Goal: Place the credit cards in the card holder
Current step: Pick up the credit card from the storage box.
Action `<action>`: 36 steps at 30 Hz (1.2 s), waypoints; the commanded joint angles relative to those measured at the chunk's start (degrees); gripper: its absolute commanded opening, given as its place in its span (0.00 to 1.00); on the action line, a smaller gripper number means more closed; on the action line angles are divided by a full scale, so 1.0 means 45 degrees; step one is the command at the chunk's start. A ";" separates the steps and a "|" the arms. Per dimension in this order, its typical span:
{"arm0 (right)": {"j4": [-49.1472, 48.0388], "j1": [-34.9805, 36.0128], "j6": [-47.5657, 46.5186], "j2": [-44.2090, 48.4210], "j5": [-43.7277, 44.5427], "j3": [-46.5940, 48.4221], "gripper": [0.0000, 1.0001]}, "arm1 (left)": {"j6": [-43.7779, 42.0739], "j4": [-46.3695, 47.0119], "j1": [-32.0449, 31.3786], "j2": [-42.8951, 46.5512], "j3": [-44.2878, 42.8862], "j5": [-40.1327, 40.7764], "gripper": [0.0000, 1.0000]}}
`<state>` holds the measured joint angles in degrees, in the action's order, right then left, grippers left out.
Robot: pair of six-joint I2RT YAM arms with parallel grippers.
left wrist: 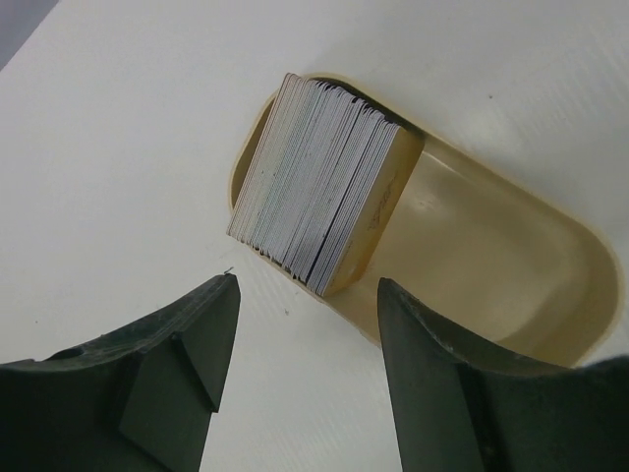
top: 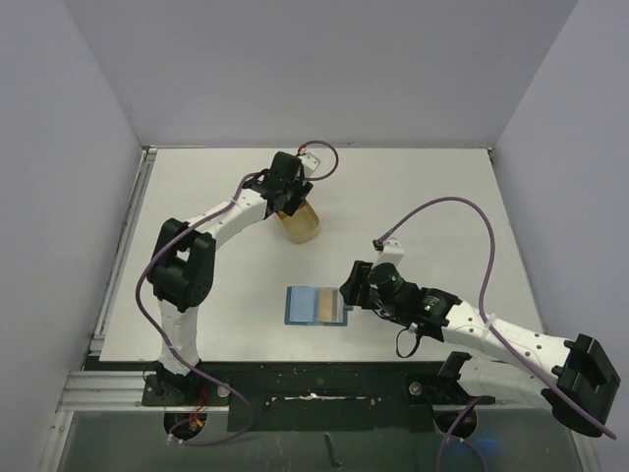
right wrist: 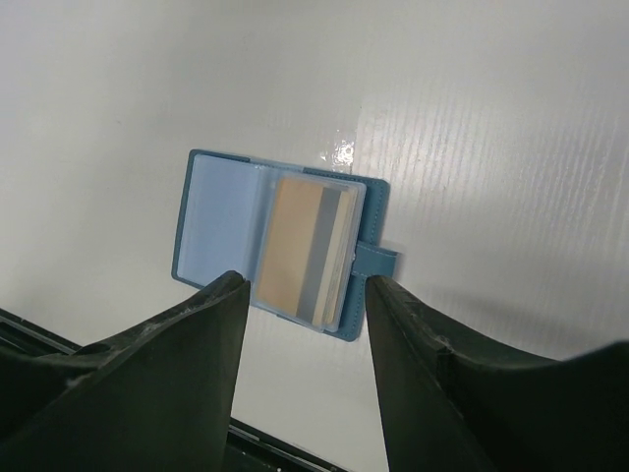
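The tan card (left wrist: 381, 211) stands next to the empty part of the tray's bottom, and its near corner (left wrist: 331, 287) lines up with my open fingers. My left gripper should now move in until they are on either side of it.
A thick stack of credit cards (left wrist: 314, 177), grey and white edges with a tan one at its end, stands on edge in the left end of a tan oblong tray (left wrist: 491, 265). My left gripper (left wrist: 307, 300) is open just short of the stack, with nothing between its fingers. The teal-blue card holder (right wrist: 280, 241) lies open on the table, showing a tan-orange card (right wrist: 295, 256) in its right pocket and its snap tab (right wrist: 376, 262) at the right. My right gripper (right wrist: 307, 285) is open over the holder's near edge, empty. From above, the holder (top: 316, 306) lies left of the right gripper (top: 352, 287).
The tan tray (top: 300, 224) sits at the table's back centre under the left gripper (top: 287, 197). The table's near edge with its metal rail (top: 108, 383) runs just below the card holder. Purple cables loop over both arms.
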<state>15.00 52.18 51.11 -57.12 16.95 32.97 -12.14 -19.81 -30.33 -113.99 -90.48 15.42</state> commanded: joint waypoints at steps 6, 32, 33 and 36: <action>-0.0151 0.0070 -0.0282 -0.0662 0.0426 0.0878 0.52 | -0.1509 0.0326 0.0226 -0.1208 -0.1331 0.0023 0.57; 0.0106 0.0059 -0.0245 -0.0710 0.0712 0.0878 0.53 | -0.1737 0.0611 0.0140 -0.1780 -0.1601 0.1179 0.40; 0.0077 0.0061 -0.0230 -0.0717 0.0709 0.0862 0.53 | -0.1743 0.0614 0.0121 -0.1736 -0.1619 0.1197 0.40; 0.0028 0.0064 -0.0187 -0.0733 0.0676 0.0808 0.53 | -0.1768 0.0645 0.0118 -0.1662 -0.1582 0.1229 0.40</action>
<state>16.97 52.23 49.91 -61.78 18.46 36.64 -19.59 -19.64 -29.95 -122.54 -94.39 18.94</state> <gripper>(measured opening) 0.528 0.406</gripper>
